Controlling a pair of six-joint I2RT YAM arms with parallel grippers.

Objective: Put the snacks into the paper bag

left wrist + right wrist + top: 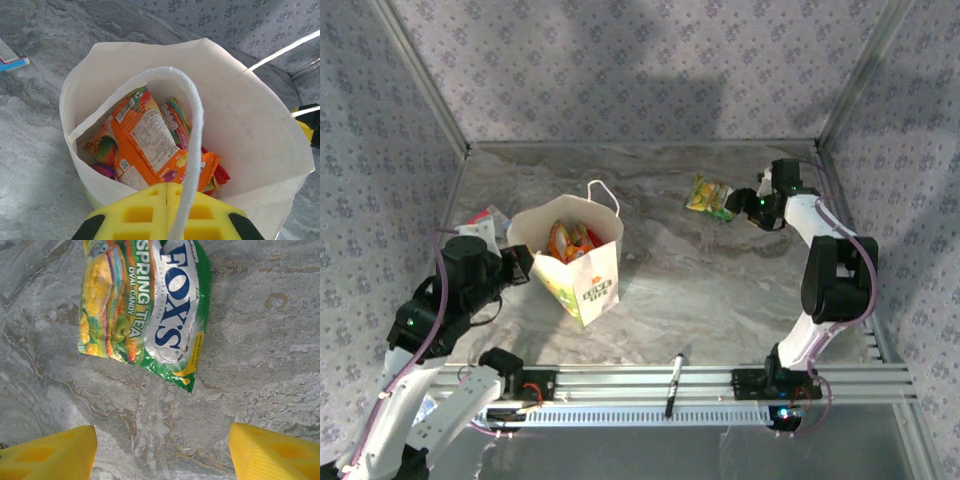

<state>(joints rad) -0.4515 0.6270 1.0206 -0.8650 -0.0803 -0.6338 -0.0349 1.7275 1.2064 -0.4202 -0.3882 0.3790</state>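
Observation:
My right gripper should go on moving forward, because the FOXS packet's green corner (184, 379) points between its open fingers. It should go on until its fingers straddle that corner (188, 385), and then close.
The cream paper bag (592, 288) stands open at the left of the table, with several orange and red snacks (570, 241) inside. In the left wrist view I look down into the paper bag (245, 125) at the orange snack packets (150, 145). My left gripper (166, 186) is shut at the bag's near rim, and a white loop handle (192, 125) lies over its fingers. Whether paper is pinched is hidden. A yellow-green snack packet (708, 196) marked "FOXS" (145, 305) lies flat at the back right. My right gripper (162, 432) is open just short of it, with bare table between its fingers.
A black pen (675, 385) lies across the front rail. A small red, white and blue item (485, 220) rests behind my left arm, near the left wall; its corner (12, 52) also shows from the left wrist. Patterned walls close in the left, back and right sides.

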